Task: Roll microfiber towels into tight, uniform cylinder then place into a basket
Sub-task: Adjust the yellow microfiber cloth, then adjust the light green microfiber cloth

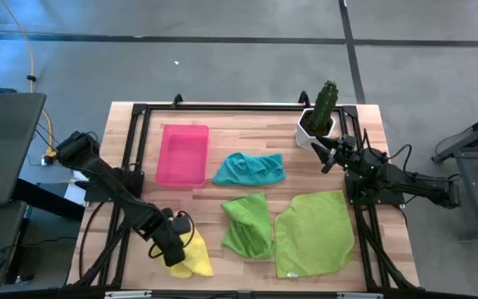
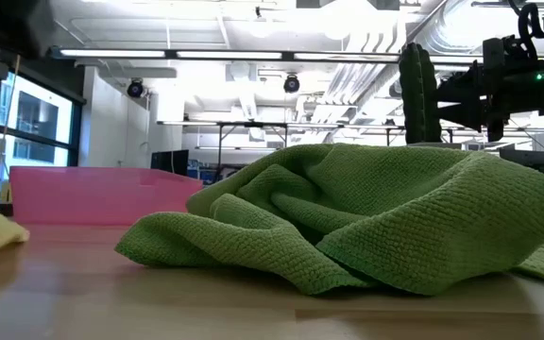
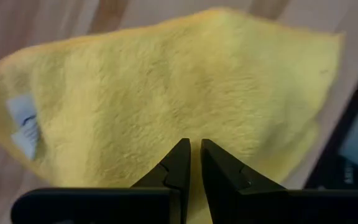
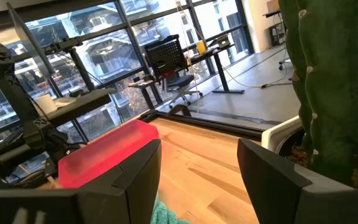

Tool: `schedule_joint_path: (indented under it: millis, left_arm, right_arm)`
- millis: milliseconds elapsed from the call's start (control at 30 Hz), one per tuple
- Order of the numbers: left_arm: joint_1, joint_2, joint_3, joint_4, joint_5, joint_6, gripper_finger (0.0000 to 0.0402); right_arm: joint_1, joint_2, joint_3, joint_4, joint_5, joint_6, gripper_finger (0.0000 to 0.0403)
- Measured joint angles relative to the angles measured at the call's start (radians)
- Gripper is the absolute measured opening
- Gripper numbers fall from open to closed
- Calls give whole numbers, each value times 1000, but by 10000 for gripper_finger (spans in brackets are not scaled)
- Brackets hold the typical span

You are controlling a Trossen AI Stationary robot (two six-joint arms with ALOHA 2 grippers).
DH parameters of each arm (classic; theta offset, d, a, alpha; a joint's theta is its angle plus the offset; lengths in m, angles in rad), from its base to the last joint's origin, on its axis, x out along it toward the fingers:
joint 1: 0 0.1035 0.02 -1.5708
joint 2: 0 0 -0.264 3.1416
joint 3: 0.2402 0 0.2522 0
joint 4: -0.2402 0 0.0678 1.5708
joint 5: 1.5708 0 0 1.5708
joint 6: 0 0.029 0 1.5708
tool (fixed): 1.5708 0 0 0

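The larger lime green towel is too close to the small one [image 1: 274, 227], but my left gripper should first pull the yellow towel back toward its base, and then my right gripper should pull the larger towel [image 1: 314, 224] out of the way.
The yellow towel [image 1: 194, 260] lies crumpled near the table's front left, with a white label [image 3: 23, 124] at one edge. My left gripper [image 1: 175, 253] points down over it, fingers [image 3: 180, 158] slightly open with nothing between them. The teal towel [image 1: 250, 168] lies mid-table. A small lime green towel [image 1: 247, 224] and a larger one [image 1: 314, 232] lie toward the front right. The pink basket [image 1: 161, 158] stands at the far left. My right gripper [image 1: 326, 155] waits open beside the cactus pot.
A white pot with a green cactus [image 1: 324, 112] stands at the far right corner, right beside my right gripper [image 4: 197, 149]. A black frame rail [image 1: 222, 108] runs around the table's edges. Bare wood lies between the basket and the yellow towel.
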Motion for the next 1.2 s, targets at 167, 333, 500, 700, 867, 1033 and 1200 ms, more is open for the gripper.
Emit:
schedule_joint_path:
  millis: [167, 333, 500, 700, 867, 1033, 1200]
  left_arm:
    - [-31, 0, 0, -194, 0, -92, 30]
    - [-53, 0, 0, -466, 4, -199, 30]
    - [-54, 0, 0, -646, 3, -277, 30]
    - [-40, 0, 11, -679, 4, -280, 30]
    - [-7, 0, 98, -685, -29, -213, 30]
    - [14, 0, 209, -678, -201, -156, 30]
    - [30, 0, 280, -638, -427, -101, 30]
  right_arm:
    - [0, 0, 0, -3, 0, 0, 204]
    - [0, 0, 0, -3, 0, 0, 204]
    - [0, 0, 0, -3, 0, 0, 204]
    - [0, 0, 0, -3, 0, 0, 204]
    - [0, 0, 0, -3, 0, -6, 204]
    - [0, 0, 0, 25, 0, 7, 204]
    - [0, 0, 0, 161, -55, 72, 204]
